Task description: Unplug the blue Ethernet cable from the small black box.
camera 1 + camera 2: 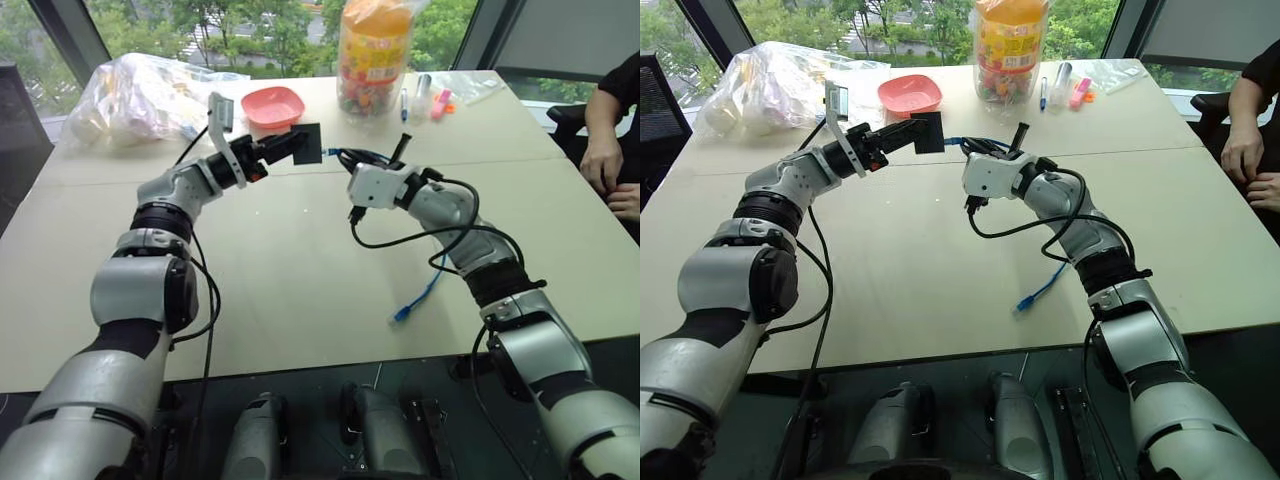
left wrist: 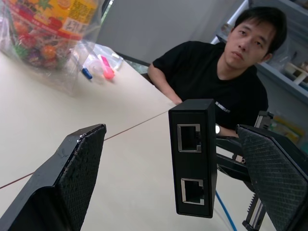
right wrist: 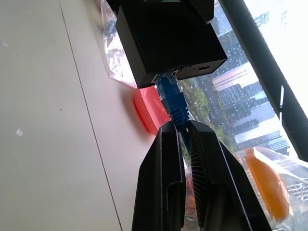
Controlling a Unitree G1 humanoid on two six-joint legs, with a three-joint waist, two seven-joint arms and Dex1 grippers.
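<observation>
The blue Ethernet cable curves slackly (image 1: 432, 284) to its loose end (image 1: 402, 314), so that end of the cable should stay nearly in place when I pull the plug out.
The small black box (image 1: 308, 144) hangs upright in the air above the table's far middle, two empty sockets (image 2: 188, 138) facing my left wrist camera. My left gripper (image 1: 296, 143) is open around it, one finger (image 2: 79, 168) on each side with a gap to the box. The blue Ethernet cable (image 3: 169, 96) is plugged into the box's other face. My right gripper (image 3: 179, 126) is shut on the cable just behind the plug. The rest of the cable runs down under my right arm, and its loose end (image 1: 405, 312) lies on the table.
Behind the box stand a red bowl (image 1: 273, 105), a crumpled plastic bag (image 1: 140, 95), a jar of sweets (image 1: 375, 55) and some pens (image 1: 430, 100). A person (image 1: 610, 150) sits at the table's right edge.
</observation>
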